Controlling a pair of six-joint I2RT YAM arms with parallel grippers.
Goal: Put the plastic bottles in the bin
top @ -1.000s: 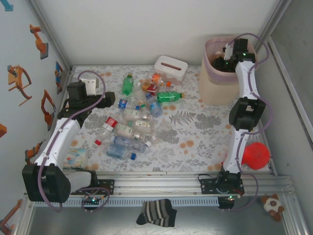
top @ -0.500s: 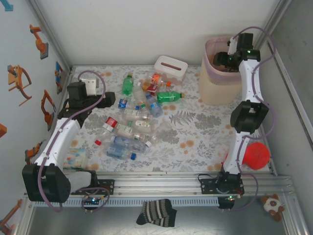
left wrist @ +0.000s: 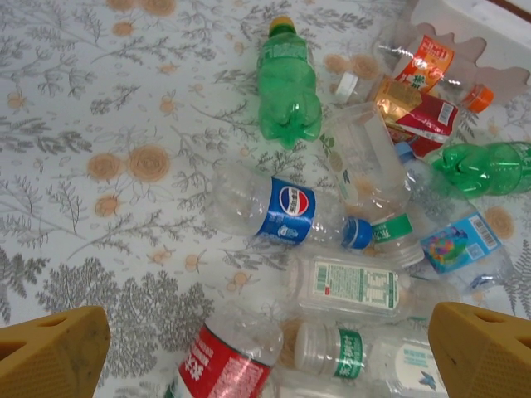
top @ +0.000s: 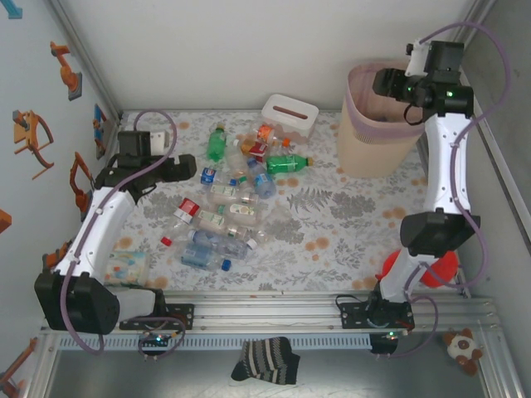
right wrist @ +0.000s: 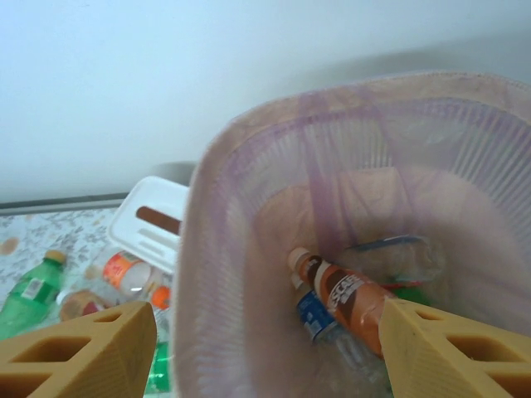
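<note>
The red-labelled bottle (top: 182, 217) is far from my right gripper at the bin, so my left gripper should grab its base end (left wrist: 247, 327) and hand it to my right gripper.
Several plastic bottles (top: 232, 199) lie in a heap on the flowered table left of centre. Among them are a green one (left wrist: 289, 83), a blue-labelled one (left wrist: 286, 211) and a red-labelled one (left wrist: 220, 365). My left gripper (top: 184, 170) hovers open at the heap's left edge, its jaws (left wrist: 270, 356) wide over the bottles and empty. The beige bin (top: 373, 145) with its pink liner stands at the back right. My right gripper (top: 390, 83) hangs open and empty above its rim. Below it, inside the bin (right wrist: 216, 274), lie a brown-orange bottle (right wrist: 344, 294) and a blue-labelled one (right wrist: 314, 319).
A white tissue box (top: 290, 112) sits behind the heap, next to the bin. A red soft toy (top: 436, 264) lies by the right arm's base, and a small packet (top: 129, 265) is at the front left. A striped sock (top: 265, 361) and a plush toy (top: 460, 344) lie beyond the front rail.
My right gripper has risen from inside the bin to above its rim, with the arm stretched up and to the right. The left gripper shifted slightly towards the heap.
</note>
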